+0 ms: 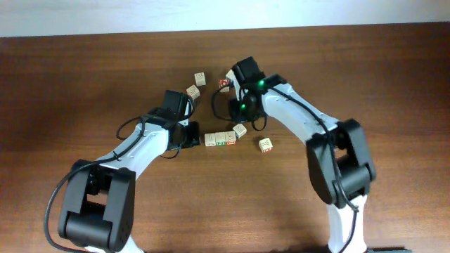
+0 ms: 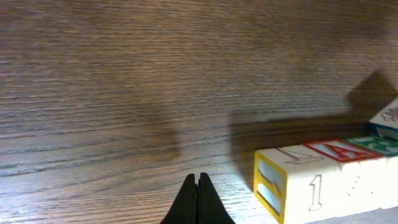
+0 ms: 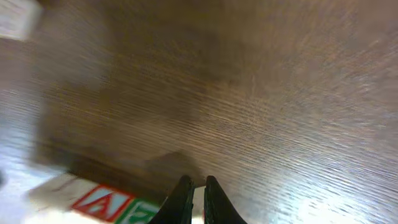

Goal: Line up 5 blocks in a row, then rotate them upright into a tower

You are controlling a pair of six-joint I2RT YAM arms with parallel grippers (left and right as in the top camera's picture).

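Note:
Next, my right gripper turns the fourth block (image 1: 240,131) square against the row (image 1: 231,138) before it adds the fifth block, because the fourth block is lying crooked at the row's end.
Three pale wooden blocks stand in a row (image 1: 220,139) at the table's middle. A fourth block (image 1: 240,130) lies tilted at the row's right end, and a fifth (image 1: 266,145) sits apart to the right. My left gripper (image 1: 193,135) is shut and empty, just left of the row; the left wrist view shows its tips (image 2: 199,178) beside the yellow-framed end block (image 2: 292,186). My right gripper (image 1: 241,120) hangs over bare table just behind the row. Its tips (image 3: 198,182) stand a narrow gap apart, with a pale block showing below them and the red A block (image 3: 102,202) to the left.
Two more pale cubes (image 1: 200,78) (image 1: 193,91) lie at the back, left of the right wrist. A cube with a red face (image 1: 223,84) sits half hidden beside that wrist. Both arms reach in from the near edge.

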